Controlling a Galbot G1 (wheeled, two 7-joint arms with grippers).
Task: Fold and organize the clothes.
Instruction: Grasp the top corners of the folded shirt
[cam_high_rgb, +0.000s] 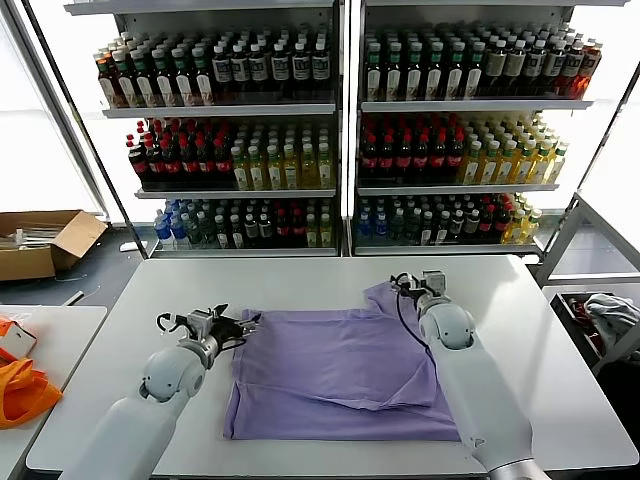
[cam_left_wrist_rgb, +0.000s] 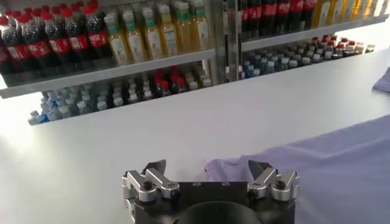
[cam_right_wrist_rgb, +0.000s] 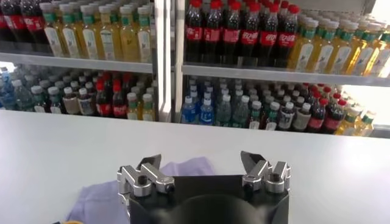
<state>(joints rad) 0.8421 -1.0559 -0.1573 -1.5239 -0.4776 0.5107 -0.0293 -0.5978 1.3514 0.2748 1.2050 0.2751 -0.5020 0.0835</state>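
Note:
My right gripper keeps moving onto that cloth (cam_right_wrist_rgb: 190, 170) until its fingers are on both sides of the cloth, and then closes. The sleeve tip (cam_right_wrist_rgb: 197, 163) lies free, in line with the gripper's open fingers.
A lavender T-shirt (cam_high_rgb: 335, 370) lies spread on the white table (cam_high_rgb: 300, 280), plain side up, with a sleeve sticking out at its far right corner (cam_high_rgb: 385, 296). My left gripper (cam_high_rgb: 237, 323) hovers open at the shirt's far left corner, whose edge (cam_left_wrist_rgb: 231, 167) shows between the open jaws with nothing held. My right gripper (cam_high_rgb: 412, 282) is open over the far right sleeve, and that sleeve tip (cam_right_wrist_rgb: 183, 167) lies just beyond its empty jaws. In the left wrist view the cloth (cam_left_wrist_rgb: 329, 164) stretches away to one side.
Shelves of bottled drinks (cam_high_rgb: 340, 130) stand behind the table. An orange fabric item (cam_high_rgb: 22, 390) lies on a side table at the left. A cardboard box (cam_high_rgb: 40, 240) sits on the floor at far left, and a bin with cloth (cam_high_rgb: 605, 320) stands at right.

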